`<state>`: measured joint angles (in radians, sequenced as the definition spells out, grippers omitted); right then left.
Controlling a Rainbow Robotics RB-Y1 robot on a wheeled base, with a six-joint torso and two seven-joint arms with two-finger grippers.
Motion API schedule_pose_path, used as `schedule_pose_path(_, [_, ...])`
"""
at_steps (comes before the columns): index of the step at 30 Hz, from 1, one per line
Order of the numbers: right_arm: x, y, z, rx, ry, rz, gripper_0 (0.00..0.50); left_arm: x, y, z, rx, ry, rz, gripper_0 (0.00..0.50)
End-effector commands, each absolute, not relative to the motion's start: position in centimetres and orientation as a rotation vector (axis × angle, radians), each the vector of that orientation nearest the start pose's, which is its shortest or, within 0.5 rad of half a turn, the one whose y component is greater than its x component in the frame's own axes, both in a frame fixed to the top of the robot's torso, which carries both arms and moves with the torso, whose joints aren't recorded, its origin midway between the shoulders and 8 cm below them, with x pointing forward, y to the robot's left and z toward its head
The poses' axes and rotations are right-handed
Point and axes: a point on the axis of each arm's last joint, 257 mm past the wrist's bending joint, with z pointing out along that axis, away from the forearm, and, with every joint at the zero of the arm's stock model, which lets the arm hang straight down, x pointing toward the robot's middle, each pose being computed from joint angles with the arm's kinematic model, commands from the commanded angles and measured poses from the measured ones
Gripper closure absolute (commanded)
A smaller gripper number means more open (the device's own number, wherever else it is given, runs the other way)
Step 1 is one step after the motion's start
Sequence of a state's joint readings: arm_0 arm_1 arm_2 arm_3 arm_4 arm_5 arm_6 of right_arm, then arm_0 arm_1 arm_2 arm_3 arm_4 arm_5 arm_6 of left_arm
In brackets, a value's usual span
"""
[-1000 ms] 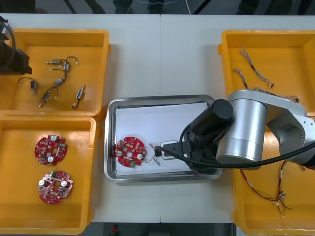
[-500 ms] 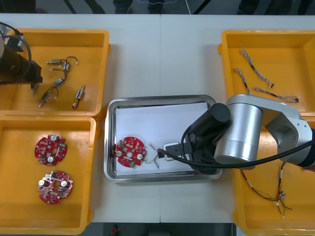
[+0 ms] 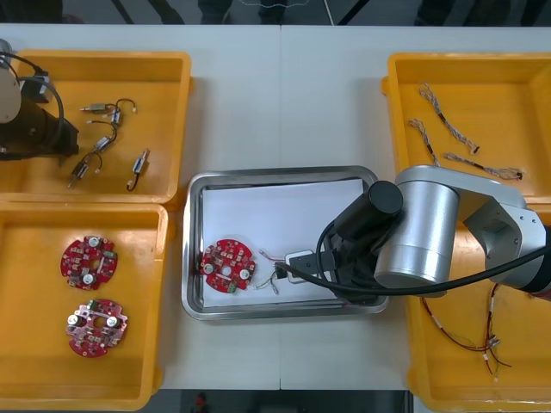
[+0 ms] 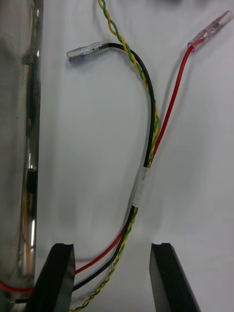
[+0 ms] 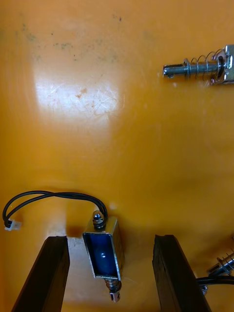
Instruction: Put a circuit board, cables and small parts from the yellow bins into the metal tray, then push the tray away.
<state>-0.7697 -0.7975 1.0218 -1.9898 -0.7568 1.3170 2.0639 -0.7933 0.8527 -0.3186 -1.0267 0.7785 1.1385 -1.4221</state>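
The black wire (image 5: pixel 61 195) springs out from the small metal part (image 5: pixel 104 252) in a wide arch, so I expect the wire to stay curved out to the side when I pick up the part.
My right gripper (image 4: pixel 112 253) stands open low over the white floor of the metal tray (image 3: pixel 275 175). A taped bundle of red, black and twisted yellow cables (image 4: pixel 146 161) lies loose on that floor and runs between its fingers (image 4: pixel 168 278). In the front view the bundle (image 3: pixel 272 272) rests just right of a round red circuit board (image 3: pixel 225 264) in the tray. My left gripper (image 5: pixel 108 243) is open inside the upper left yellow bin (image 3: pixel 172 69). A small metal part (image 5: pixel 102 251) with a black wire lies between its fingers, which do not touch it.
Several more small metal parts (image 3: pixel 112 138) lie in the upper left bin. Two circuit boards (image 3: pixel 89 261) are in the lower left bin. Twisted cables (image 3: pixel 448 120) fill the upper right bin, red and yellow ones (image 3: pixel 482 344) the lower right. My right arm (image 3: pixel 422 241) covers the tray's right end.
My right gripper has opened and let the cable bundle go onto the tray floor. My left arm has shifted right over the small part at the bin's left side.
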Motion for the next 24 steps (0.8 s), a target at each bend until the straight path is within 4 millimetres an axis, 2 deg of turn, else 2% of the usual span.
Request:
schedule_pose_path(1, [40.1, -8.8, -27.8, -2.157, 1.675, -0.269, 0.0, 61.5, 41.8, -19.1, -0.048, 2.496, 0.124, 0.0])
schedule_pose_path(6, [40.4, -8.5, -26.2, -2.126, 1.687, -0.255, 0.0, 61.4, 42.2, -19.6, -0.051, 2.5, 0.127, 0.0])
schedule_pose_path(14, [40.6, -7.4, -22.3, -2.091, 1.682, -0.232, 0.0, 61.4, 41.9, -19.8, -0.049, 2.503, 0.109, 0.0])
schedule_pose_path(16, [40.7, -7.2, -21.2, -2.09, 1.678, -0.251, 0.0, 61.3, 41.8, -19.8, -0.051, 2.506, 0.102, 0.27])
schedule_pose_path(17, [40.8, -7.1, -20.4, -2.085, 1.679, -0.26, 0.0, 61.3, 41.8, -19.9, -0.052, 2.506, 0.1, 0.497])
schedule_pose_path(20, [41.1, -7.2, -18.3, -2.055, 1.688, -0.282, 0.0, 61.3, 41.6, -19.9, -0.052, 2.507, 0.089, 0.5])
schedule_pose_path(21, [41.1, -7.2, -18.3, -2.055, 1.688, -0.282, 0.0, 61.3, 41.6, -19.9, -0.052, 2.507, 0.089, 0.5])
schedule_pose_path(24, [41.3, -8.2, -15.7, -2.014, 1.72, -0.318, 0.0, 61.2, 41.9, -19.9, -0.057, 2.512, 0.095, 0.5])
